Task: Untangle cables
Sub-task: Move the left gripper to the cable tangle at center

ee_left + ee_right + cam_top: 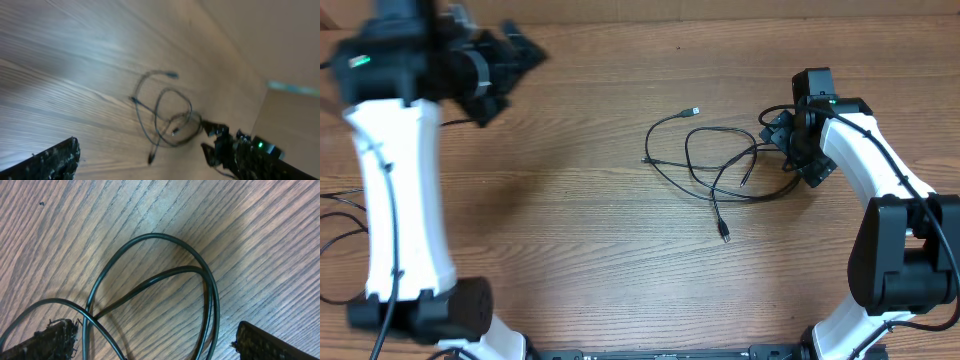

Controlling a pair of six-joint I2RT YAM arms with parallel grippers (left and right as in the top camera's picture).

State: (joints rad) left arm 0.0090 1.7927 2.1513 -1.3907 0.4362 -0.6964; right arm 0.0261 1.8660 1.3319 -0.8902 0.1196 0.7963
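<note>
The tangle's outer piece of cable [647, 143] bends away from the other loops. My left gripper should keep going toward that piece [663, 175] until its fingers close around it.
The cables [720, 165] lie as a loose tangle of thin black loops on the wooden table, right of centre. One plug [695, 111] points to the right and another plug [725, 235] points to the front. My right gripper [780, 142] is at the tangle's right end, low and open. In the right wrist view the cables [150, 280] loop across the wood between its open fingers [275, 342], and nothing is clamped. My left gripper [525, 55] hangs high at the back left, open and empty, far from the tangle. Its view shows the cables [165, 120] from afar.
The left arm's white links [400, 200] stand along the left side and the right arm [880, 190] along the right. Another loose black cable [340, 230] trails at the left edge. Bare wood table [570, 220] lies between the arms.
</note>
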